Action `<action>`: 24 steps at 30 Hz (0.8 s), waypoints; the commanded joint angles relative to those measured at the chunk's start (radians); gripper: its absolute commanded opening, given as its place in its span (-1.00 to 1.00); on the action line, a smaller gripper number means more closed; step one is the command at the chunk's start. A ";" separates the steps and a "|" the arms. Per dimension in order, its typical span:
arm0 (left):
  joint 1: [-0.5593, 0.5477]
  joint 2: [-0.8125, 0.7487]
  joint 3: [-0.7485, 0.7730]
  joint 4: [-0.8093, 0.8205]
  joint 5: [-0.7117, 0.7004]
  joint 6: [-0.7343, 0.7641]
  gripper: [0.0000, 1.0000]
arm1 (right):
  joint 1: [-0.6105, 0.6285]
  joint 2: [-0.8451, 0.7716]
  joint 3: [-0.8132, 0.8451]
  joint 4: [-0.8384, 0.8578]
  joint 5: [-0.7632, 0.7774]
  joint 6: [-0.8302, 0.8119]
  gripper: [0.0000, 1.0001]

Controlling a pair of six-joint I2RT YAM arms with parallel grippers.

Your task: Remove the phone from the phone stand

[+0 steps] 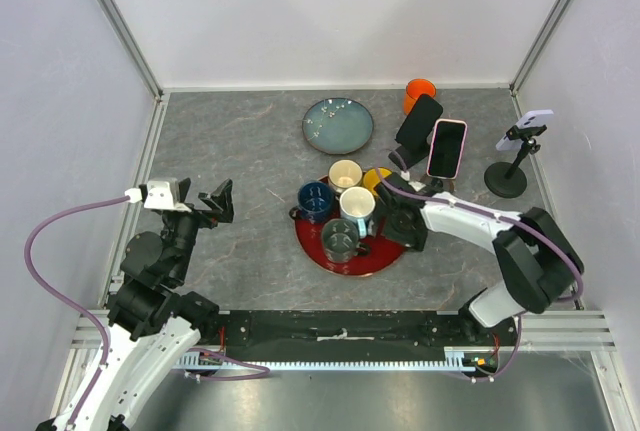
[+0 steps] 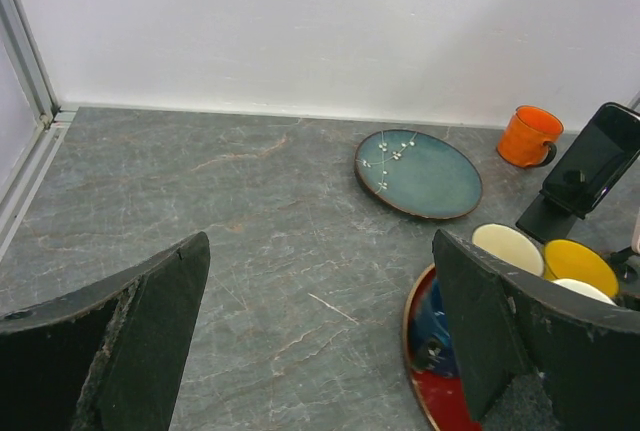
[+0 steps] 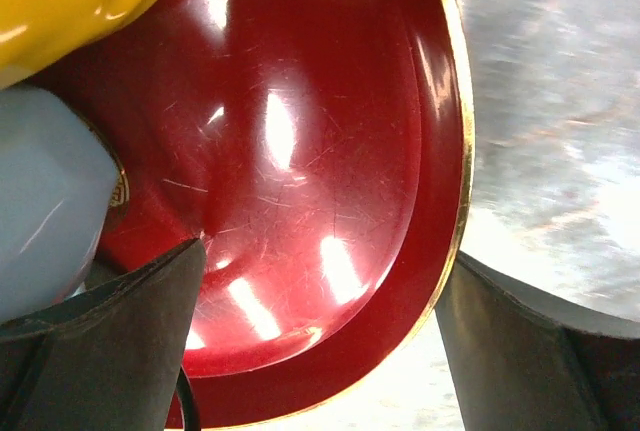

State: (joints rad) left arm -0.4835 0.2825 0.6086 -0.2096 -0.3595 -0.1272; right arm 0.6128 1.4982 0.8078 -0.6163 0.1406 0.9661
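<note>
My left gripper should first move the red plate of mugs (image 1: pixel 347 219) to the back corner (image 1: pixel 213 136), because the plate crowds the pink-cased phone. My right gripper should take the phone after that.
Three phones stand on stands at the back right. A black phone (image 1: pixel 418 121) leans on a small black stand (image 1: pixel 401 159). Beside it a pink-cased phone (image 1: pixel 447 147) stands upright, its stand mostly hidden. A pale phone (image 1: pixel 537 116) sits on a round-based stand (image 1: pixel 505 179) at the far right. My right gripper (image 1: pixel 395 223) is open, low over the right rim of the red plate (image 3: pixel 300 181), in front of the first two phones. My left gripper (image 1: pixel 218 203) is open over bare table at the left; its wrist view shows the black phone (image 2: pixel 595 158) far to the right.
The red plate (image 1: pixel 385 259) carries several mugs: blue (image 1: pixel 314 199), cream (image 1: pixel 345 175), white (image 1: pixel 357 205), grey (image 1: pixel 340 239) and yellow (image 1: pixel 376 180). A teal plate (image 1: pixel 338 125) and an orange cup (image 1: pixel 420 91) lie at the back. White walls enclose the table.
</note>
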 commanded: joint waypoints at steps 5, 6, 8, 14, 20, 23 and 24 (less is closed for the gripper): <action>0.008 0.015 0.025 0.013 0.033 -0.037 0.97 | 0.133 0.252 0.264 0.297 -0.032 0.059 0.96; 0.008 0.020 0.026 0.013 0.037 -0.038 0.97 | 0.142 0.275 0.322 0.297 -0.023 0.056 0.96; 0.008 0.027 0.026 0.012 0.048 -0.040 0.97 | 0.153 0.316 0.362 0.297 -0.010 0.057 0.96; 0.008 0.116 0.040 0.004 0.145 -0.060 0.97 | 0.154 0.260 0.335 0.242 0.092 0.082 0.96; 0.006 0.320 0.138 -0.071 0.319 -0.150 0.98 | 0.153 0.084 0.213 0.192 0.186 0.048 0.97; -0.010 0.436 0.178 -0.082 0.416 -0.210 0.98 | 0.154 -0.031 0.163 0.135 0.297 0.019 0.96; -0.027 0.463 0.184 -0.079 0.433 -0.224 0.98 | 0.153 -0.099 0.151 0.119 0.332 0.011 0.96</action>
State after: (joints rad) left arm -0.4831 0.6647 0.7357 -0.2687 -0.0685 -0.2455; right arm 0.7677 1.5661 1.0061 -0.4301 0.2970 1.0061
